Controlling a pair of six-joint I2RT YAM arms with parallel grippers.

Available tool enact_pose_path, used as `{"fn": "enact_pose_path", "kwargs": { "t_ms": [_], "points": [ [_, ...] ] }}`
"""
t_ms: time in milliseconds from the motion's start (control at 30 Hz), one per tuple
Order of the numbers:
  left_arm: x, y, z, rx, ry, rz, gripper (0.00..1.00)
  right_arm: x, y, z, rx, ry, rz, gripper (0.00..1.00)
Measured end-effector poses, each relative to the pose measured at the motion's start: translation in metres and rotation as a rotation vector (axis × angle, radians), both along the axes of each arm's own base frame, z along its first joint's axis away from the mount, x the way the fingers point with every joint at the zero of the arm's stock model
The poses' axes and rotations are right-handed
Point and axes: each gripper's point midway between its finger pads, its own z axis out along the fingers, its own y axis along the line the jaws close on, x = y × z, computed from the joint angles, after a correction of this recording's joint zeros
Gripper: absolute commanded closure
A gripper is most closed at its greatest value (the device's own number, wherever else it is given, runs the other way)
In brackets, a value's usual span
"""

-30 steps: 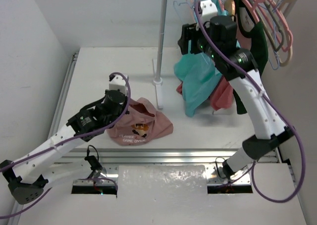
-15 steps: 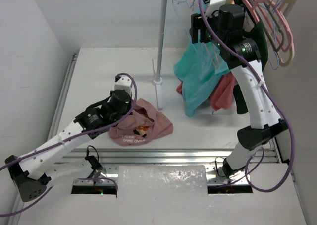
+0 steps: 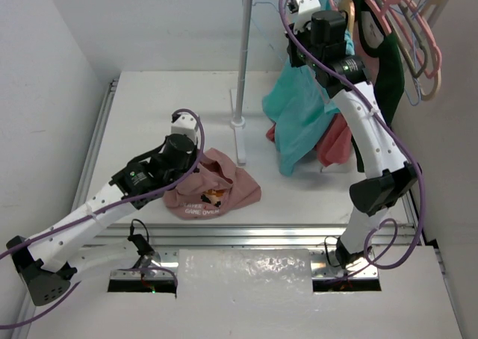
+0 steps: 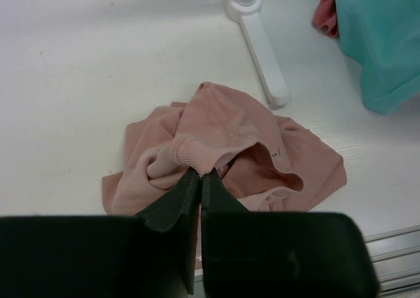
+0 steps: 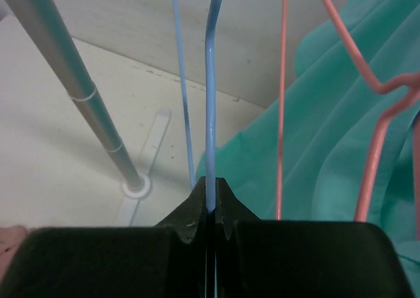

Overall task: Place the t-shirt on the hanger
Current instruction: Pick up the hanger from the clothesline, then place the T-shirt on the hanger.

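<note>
My left gripper needs to lift the ribbed collar (image 4: 190, 153) before my right gripper brings in the hanger, because the t-shirt's neck opening (image 4: 246, 163) sags almost closed under the low collar.
The dusty pink t-shirt (image 3: 216, 186) lies crumpled on the white table (image 3: 149, 107), its white lettering facing the near edge. My left gripper (image 4: 200, 173) is shut on the t-shirt's (image 4: 223, 140) ribbed collar, low over the cloth. The thin light blue wire hanger (image 5: 210, 81) hangs from the rack's rail. High at the rack, my right gripper (image 5: 210, 183) is shut on the hanger's wire, which runs straight up between the fingertips. In the top view the right gripper (image 3: 293, 31) sits at the rail beside the teal shirt (image 3: 299, 119).
The grey rack pole (image 3: 242, 55) stands on a white foot (image 4: 262, 48) just behind the t-shirt. Pink hangers (image 3: 409, 25), a dark green garment (image 3: 385, 78) and a coral garment (image 3: 336, 141) hang at the right. A pink wire (image 5: 282, 101) hangs next to the held hanger.
The right arm rose and swung left along the rail, and its jaws closed on the light blue hanger wire. The left arm shifted slightly, still pinching the collar.
</note>
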Motion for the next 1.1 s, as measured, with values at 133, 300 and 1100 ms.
{"fn": "enact_pose_path", "kwargs": {
  "t_ms": [133, 300, 1100],
  "points": [
    [0.000, -0.001, 0.006, 0.005, 0.013, -0.007, 1.00, -0.001, -0.003, 0.006, 0.010, -0.014, -0.013, 1.00],
    [0.018, -0.019, 0.057, -0.043, -0.035, -0.008, 1.00, -0.029, -0.014, 0.054, 0.059, -0.109, -0.023, 1.00],
    [0.021, -0.006, 0.094, 0.005, -0.160, -0.029, 1.00, -0.319, 0.018, -0.128, 0.300, 0.328, 0.657, 1.00]
  ]
}}
